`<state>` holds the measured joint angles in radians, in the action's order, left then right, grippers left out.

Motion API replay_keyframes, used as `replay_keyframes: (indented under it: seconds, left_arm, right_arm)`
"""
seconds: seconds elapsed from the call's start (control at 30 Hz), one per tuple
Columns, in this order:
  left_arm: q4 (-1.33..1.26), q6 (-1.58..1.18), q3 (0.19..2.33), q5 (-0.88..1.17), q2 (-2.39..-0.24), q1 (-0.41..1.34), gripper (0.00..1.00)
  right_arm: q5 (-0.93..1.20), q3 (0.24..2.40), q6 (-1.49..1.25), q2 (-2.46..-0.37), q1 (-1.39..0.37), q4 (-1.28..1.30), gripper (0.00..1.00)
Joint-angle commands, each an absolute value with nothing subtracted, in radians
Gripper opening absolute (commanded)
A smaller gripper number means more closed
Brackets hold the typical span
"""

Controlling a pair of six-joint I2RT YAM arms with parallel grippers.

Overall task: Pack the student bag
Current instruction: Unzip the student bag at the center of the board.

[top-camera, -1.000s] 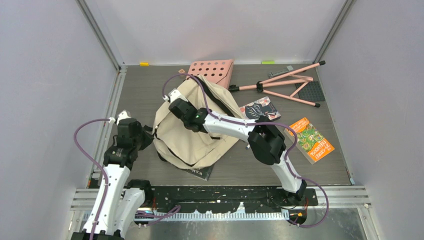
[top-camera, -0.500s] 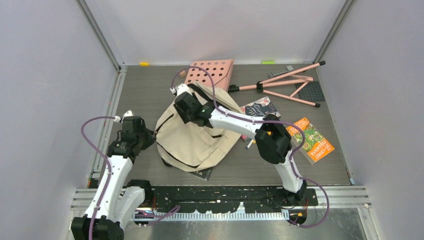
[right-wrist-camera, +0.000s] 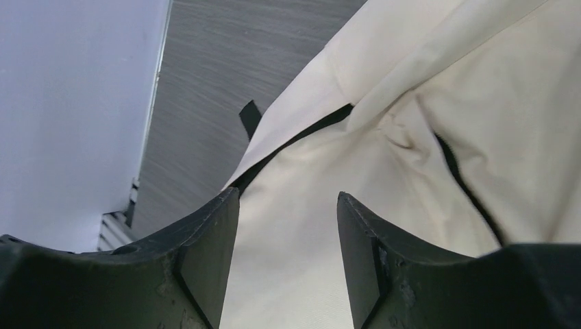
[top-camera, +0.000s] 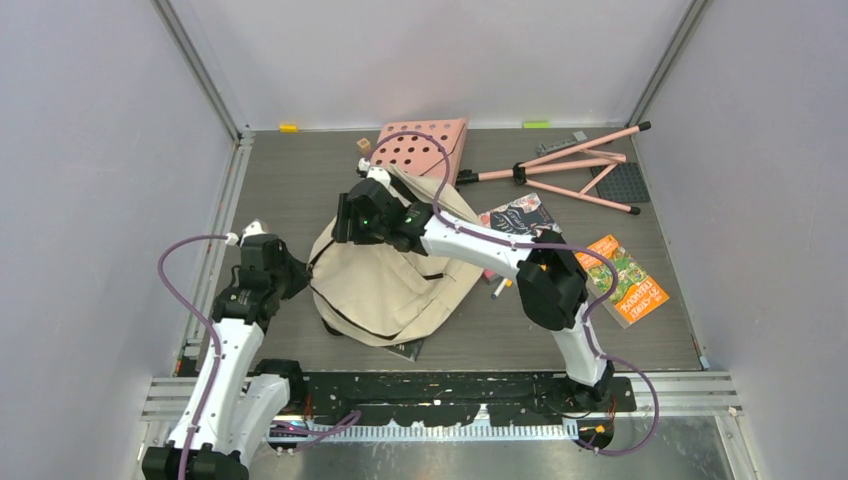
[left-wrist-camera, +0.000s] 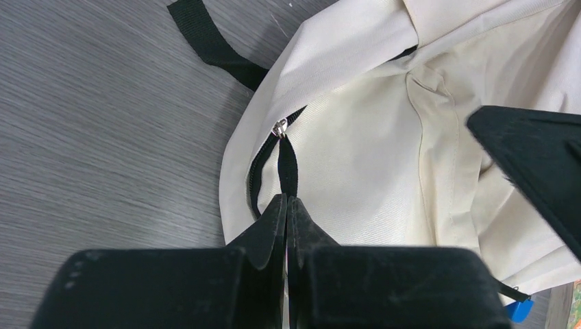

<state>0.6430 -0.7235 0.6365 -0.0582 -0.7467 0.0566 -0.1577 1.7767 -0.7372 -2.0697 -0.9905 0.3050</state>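
Observation:
My left gripper is on the zipper pull strap (left-wrist-camera: 288, 166) and the bag's cream edge (right-wrist-camera: 255, 157) along the zipper is free, so my right gripper should keep going to that edge and close.
The student bag (top-camera: 390, 280) is a cream backpack with black trim, lying slumped in the middle of the table. My left gripper (top-camera: 293, 276) is at its left edge. In the left wrist view my left gripper (left-wrist-camera: 288, 200) is shut on the black zipper pull strap (left-wrist-camera: 288, 168), just below the metal slider (left-wrist-camera: 279, 128). My right gripper (top-camera: 343, 218) hovers over the bag's upper left part. In the right wrist view my right gripper (right-wrist-camera: 286, 199) stands open, with only cream fabric (right-wrist-camera: 301, 226) below and nothing between its fingers.
A pink perforated board (top-camera: 425, 145) lies behind the bag, with a pink folded stand (top-camera: 570, 170) and a black plate (top-camera: 622, 182) at the back right. A dark book (top-camera: 520, 217) and an orange book (top-camera: 625, 280) lie right of the bag. Another book (top-camera: 402, 348) pokes out under it.
My right gripper has opened and let go of the bag's cloth, and its wrist has turned. The bag's top has sagged. The left gripper stays shut on the strap.

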Motion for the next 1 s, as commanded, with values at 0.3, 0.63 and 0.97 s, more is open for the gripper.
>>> replay_keyframes:
  seconds: [0.3, 0.63, 0.97]
  left_arm:
    - [0.620, -0.715, 0.628, -0.021, -0.726, 0.052, 0.00]
    - [0.666, -0.691, 0.649, -0.051, -0.715, 0.052, 0.00]
    - [0.691, -0.683, 0.661, -0.046, -0.701, 0.051, 0.00]
  right_arm:
    - [-0.020, 1.915, -1.024, -2.239, -1.019, 0.235, 0.59]
    - [-0.033, 2.059, -0.956, -2.342, -1.019, 0.288, 0.59]
    - [-0.035, 2.207, -0.876, -2.432, -1.017, 0.415, 0.38]
